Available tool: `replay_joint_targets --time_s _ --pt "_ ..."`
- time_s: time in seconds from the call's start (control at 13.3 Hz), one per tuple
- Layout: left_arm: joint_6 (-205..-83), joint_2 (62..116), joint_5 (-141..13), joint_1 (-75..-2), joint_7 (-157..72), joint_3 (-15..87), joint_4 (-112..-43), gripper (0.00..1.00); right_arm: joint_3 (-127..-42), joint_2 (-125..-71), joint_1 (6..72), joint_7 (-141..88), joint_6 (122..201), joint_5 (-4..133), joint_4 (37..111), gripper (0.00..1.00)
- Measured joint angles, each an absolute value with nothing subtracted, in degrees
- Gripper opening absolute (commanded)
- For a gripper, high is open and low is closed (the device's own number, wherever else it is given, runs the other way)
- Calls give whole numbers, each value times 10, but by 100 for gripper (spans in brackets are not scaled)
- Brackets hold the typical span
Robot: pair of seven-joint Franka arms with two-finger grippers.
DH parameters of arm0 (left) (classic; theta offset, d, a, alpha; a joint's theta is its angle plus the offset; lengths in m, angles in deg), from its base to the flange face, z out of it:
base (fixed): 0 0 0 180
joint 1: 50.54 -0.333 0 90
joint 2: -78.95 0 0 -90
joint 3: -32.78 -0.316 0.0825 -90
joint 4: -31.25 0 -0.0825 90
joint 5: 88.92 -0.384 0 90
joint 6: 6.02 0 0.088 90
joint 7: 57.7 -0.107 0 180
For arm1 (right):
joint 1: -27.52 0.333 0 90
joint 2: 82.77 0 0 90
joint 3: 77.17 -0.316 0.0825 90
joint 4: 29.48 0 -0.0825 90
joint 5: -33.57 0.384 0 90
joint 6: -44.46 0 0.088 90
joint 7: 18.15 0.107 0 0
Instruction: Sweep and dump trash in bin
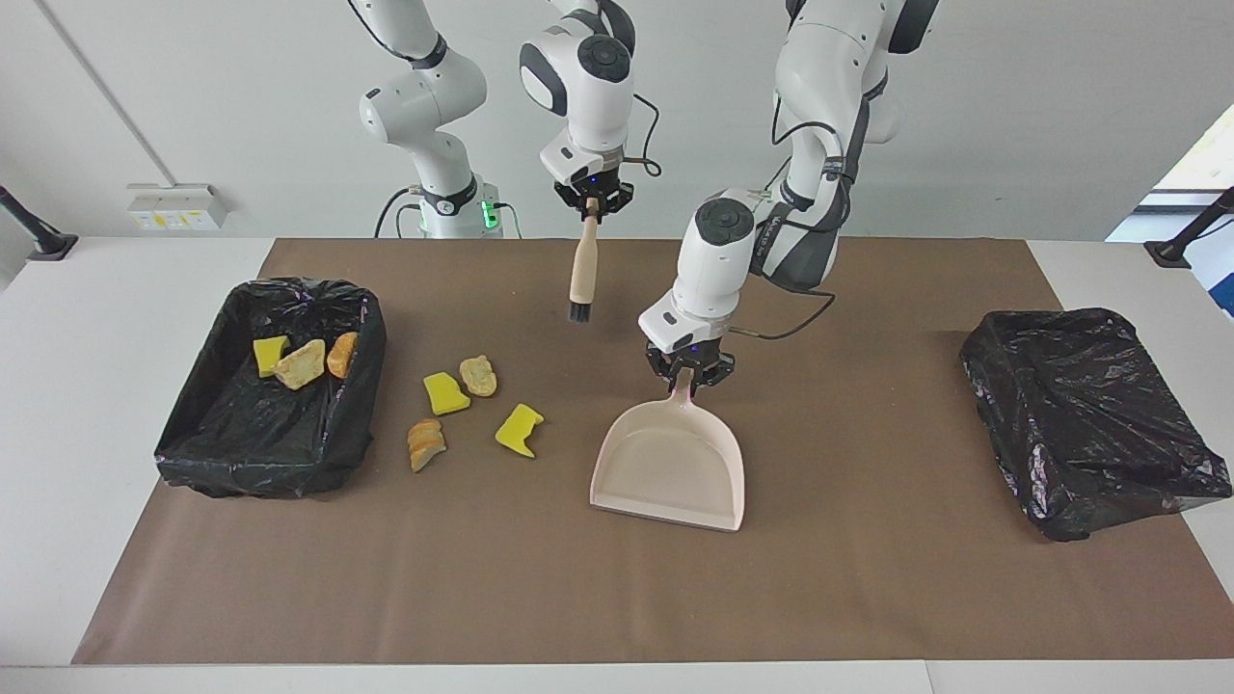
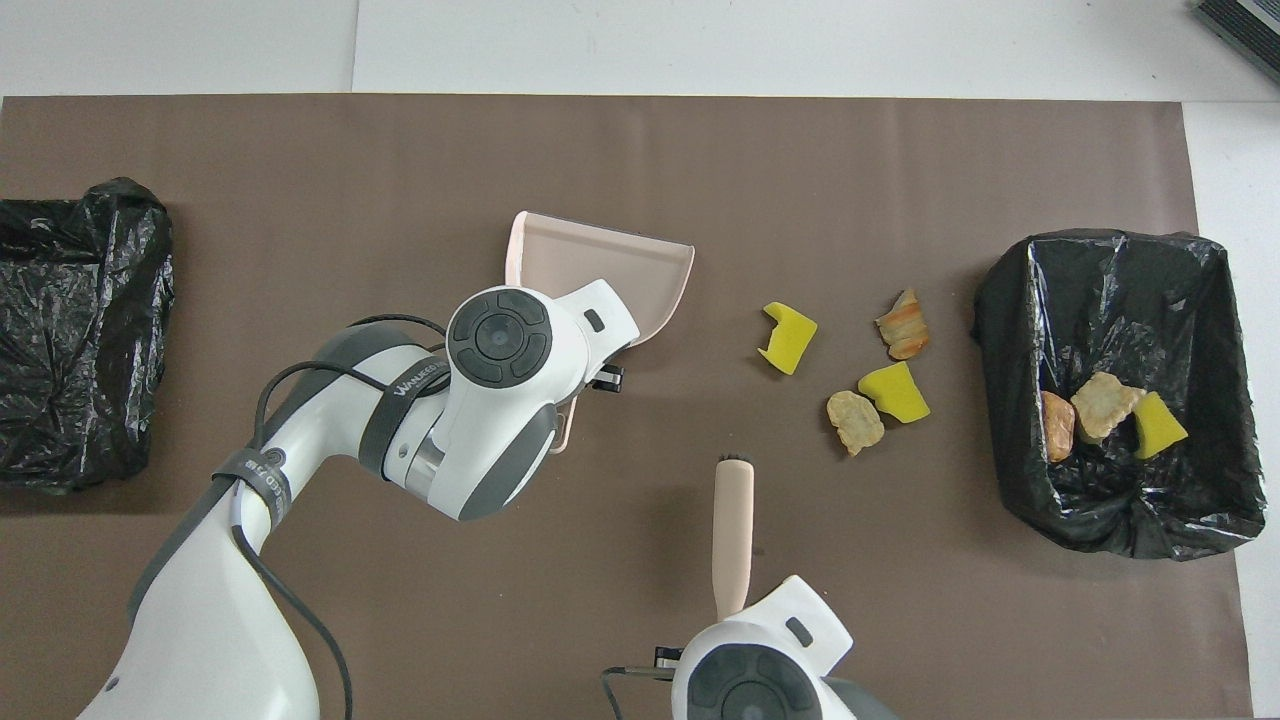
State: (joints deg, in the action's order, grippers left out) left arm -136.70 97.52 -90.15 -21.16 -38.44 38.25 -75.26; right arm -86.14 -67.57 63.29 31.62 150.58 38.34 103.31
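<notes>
I need to turn the dustpan's opening to the trash with my left gripper, because it points past the trash now. I should bring the brush to the trash's bin side with my right gripper.
My left gripper is shut on the handle of the pink dustpan, whose pan lies mid-mat with its mouth turned away from the robots. My right gripper is shut on the top of the brush, which hangs bristles down over the mat. Loose trash lies between dustpan and bin: two yellow wedges, a tan lump and an orange-brown chunk. The black-lined bin at the right arm's end holds three more scraps.
A second black-bagged box sits at the left arm's end of the brown mat. The left arm's wrist covers the dustpan's handle in the overhead view.
</notes>
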Motion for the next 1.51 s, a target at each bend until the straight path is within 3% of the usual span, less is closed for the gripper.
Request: replay_joint_targets --time_s 0.15,0.45,0.75,1.13,1.51 --pt "-1363 973 -902 -219 -420 377 -745 10 -862 -685 585 271 1503 318 1026 0" --pt "-1324 971 -948 -235 -520 369 -711 0 -859 -739 460 128 1503 208 993 0" --pt "-1289 971 -977 -241 -711 369 -703 0 -857 -804 356 23 1503 112 944 0" --pt "-1251 971 -992 -240 -930 373 -703 0 -861 -861 344 -45 1499 108 938 0" --pt "-1211 959 -992 -229 -948 383 -715 0 -867 -867 347 -75 1499 277 936 0"
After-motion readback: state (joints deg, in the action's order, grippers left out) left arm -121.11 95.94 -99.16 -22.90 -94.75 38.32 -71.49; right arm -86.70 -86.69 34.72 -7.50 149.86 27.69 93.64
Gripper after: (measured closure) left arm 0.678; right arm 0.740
